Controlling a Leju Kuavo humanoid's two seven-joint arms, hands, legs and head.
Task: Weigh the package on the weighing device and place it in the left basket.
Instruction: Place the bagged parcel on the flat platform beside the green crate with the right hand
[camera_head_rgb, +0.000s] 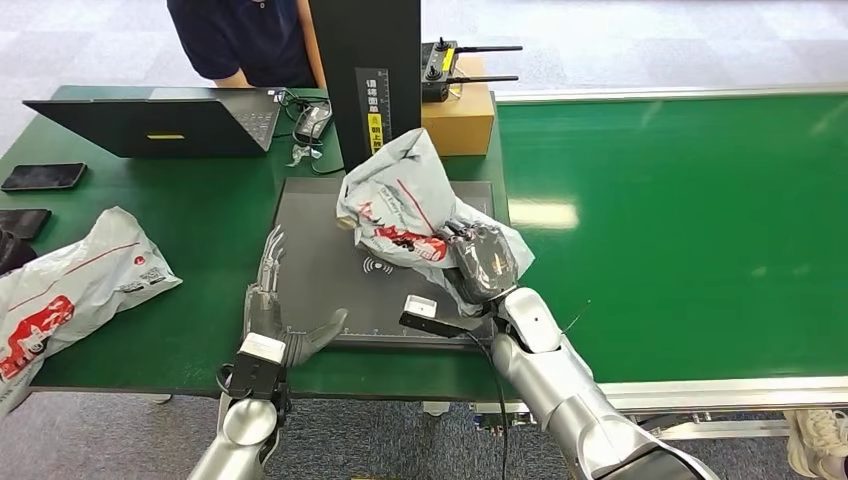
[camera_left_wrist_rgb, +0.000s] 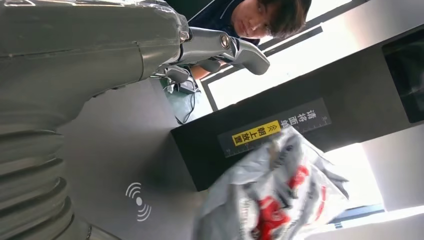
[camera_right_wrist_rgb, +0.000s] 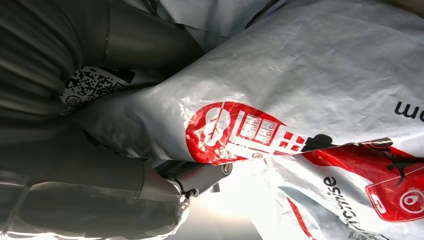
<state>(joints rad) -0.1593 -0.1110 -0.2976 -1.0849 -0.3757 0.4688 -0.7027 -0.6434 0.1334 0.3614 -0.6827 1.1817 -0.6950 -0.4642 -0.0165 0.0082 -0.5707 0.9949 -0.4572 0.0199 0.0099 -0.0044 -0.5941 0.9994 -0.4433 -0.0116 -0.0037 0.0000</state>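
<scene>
A slack, wrinkled flap (camera_head_rgb: 512, 243) spreads out from the grey plastic package (camera_head_rgb: 398, 200). The package will gather into folds inside my left gripper when I carry it.
A crumpled grey plastic package (camera_head_rgb: 395, 195) with red print stands over the back right of the dark weighing plate (camera_head_rgb: 320, 250). My right hand (camera_head_rgb: 483, 262) grips its near right side. Up close, the bag (camera_right_wrist_rgb: 300, 90) is pressed against the fingers of that hand (camera_right_wrist_rgb: 75, 150). I cannot tell whether the package rests on the plate. My left hand (camera_head_rgb: 275, 300) is held open above the plate's front left, fingers spread, holding nothing. From the left wrist, that hand (camera_left_wrist_rgb: 75, 60) is apart from the package (camera_left_wrist_rgb: 272, 200), which stands before the scale's black post (camera_left_wrist_rgb: 280, 125).
A second grey package (camera_head_rgb: 70, 285) lies at the table's left edge. A laptop (camera_head_rgb: 160, 125) and a phone (camera_head_rgb: 43, 176) sit to the left of the scale, and a cardboard box (camera_head_rgb: 460, 120) sits behind it. A green conveyor belt (camera_head_rgb: 680, 230) runs to the right. A person (camera_head_rgb: 240, 40) stands at the far side.
</scene>
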